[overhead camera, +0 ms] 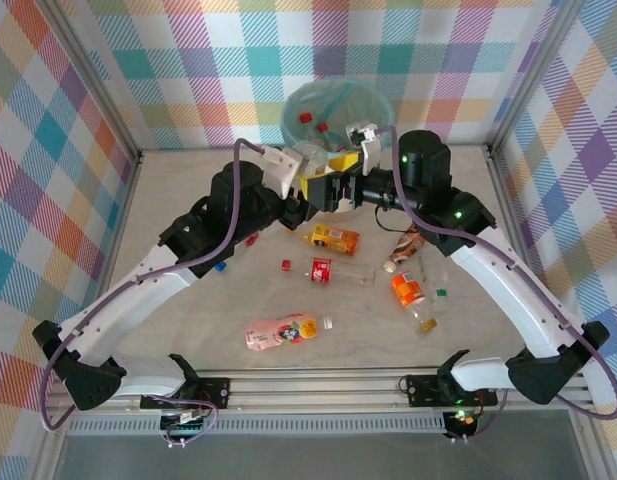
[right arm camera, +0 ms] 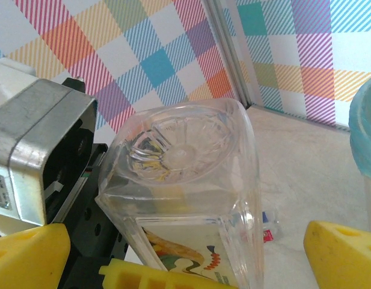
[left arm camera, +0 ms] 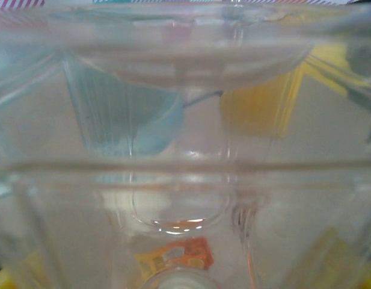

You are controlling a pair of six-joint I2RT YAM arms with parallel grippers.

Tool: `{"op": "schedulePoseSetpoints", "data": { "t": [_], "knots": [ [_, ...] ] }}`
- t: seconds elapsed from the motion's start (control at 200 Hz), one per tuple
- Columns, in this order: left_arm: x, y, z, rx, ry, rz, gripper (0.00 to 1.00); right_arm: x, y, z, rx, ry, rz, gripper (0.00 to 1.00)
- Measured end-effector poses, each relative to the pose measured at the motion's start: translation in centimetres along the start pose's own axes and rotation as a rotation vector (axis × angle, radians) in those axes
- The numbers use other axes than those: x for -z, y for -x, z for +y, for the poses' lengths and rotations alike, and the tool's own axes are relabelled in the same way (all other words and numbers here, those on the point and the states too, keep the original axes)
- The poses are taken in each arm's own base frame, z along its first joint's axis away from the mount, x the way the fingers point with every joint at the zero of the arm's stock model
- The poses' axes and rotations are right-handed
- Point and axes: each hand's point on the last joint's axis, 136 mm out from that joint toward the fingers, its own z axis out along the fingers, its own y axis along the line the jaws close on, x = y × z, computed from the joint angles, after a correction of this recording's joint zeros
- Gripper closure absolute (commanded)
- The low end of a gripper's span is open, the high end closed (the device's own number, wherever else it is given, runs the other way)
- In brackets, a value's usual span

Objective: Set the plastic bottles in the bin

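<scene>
My right gripper should grip the clear bottle (overhead camera: 311, 155) by its base end (right arm camera: 184, 174), since my left gripper holds it short of the bin and should back off before the drop.
A clear square plastic bottle (right arm camera: 185, 180) with a printed label hangs in the air just in front of the bin (overhead camera: 289, 118), its base turned to the right wrist camera. My left gripper (overhead camera: 310, 188) is shut on it, and one of its yellow fingers (right arm camera: 149, 277) lies against the label. My right gripper (right arm camera: 185, 259) stands open around the same bottle, its yellow fingers well clear of both sides. In the left wrist view the bottle's clear wall (left arm camera: 185, 120) is pressed right up to the lens. The bin's teal liner (right arm camera: 367, 132) shows at the right edge.
Loose bottles lie on the table: an orange-labelled one (overhead camera: 331, 237), a red-labelled one (overhead camera: 328, 270), a pink one (overhead camera: 281, 332), an orange one (overhead camera: 409, 290). Small caps (overhead camera: 285, 265) are on them. Checked walls close in the table on three sides.
</scene>
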Motion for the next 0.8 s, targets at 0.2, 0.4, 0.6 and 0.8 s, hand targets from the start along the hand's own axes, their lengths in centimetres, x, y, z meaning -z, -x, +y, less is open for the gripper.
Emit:
{"op": "schedulePoseSetpoints", "data": {
  "t": [0.2, 0.4, 0.6, 0.8],
  "knots": [
    [0.0, 0.1, -0.3, 0.019, -0.016, -0.002, 0.42, -0.2, -0.1, -0.1, -0.003, -0.001, 0.007, 0.02],
    [0.0, 0.0, -1.0, 0.034, -0.059, 0.003, 0.42, -0.6, -0.5, -0.3, 0.005, 0.001, 0.033, 0.06],
    [0.2, 0.1, -1.4, 0.036, -0.081, 0.003, 0.42, -0.5, -0.3, 0.2, 0.021, 0.019, 0.032, 0.15],
    [0.2, 0.4, -1.4, 0.032, -0.079, 0.004, 0.39, -0.4, 0.1, 0.5, 0.030, 0.024, 0.030, 0.29]
  ]
}}
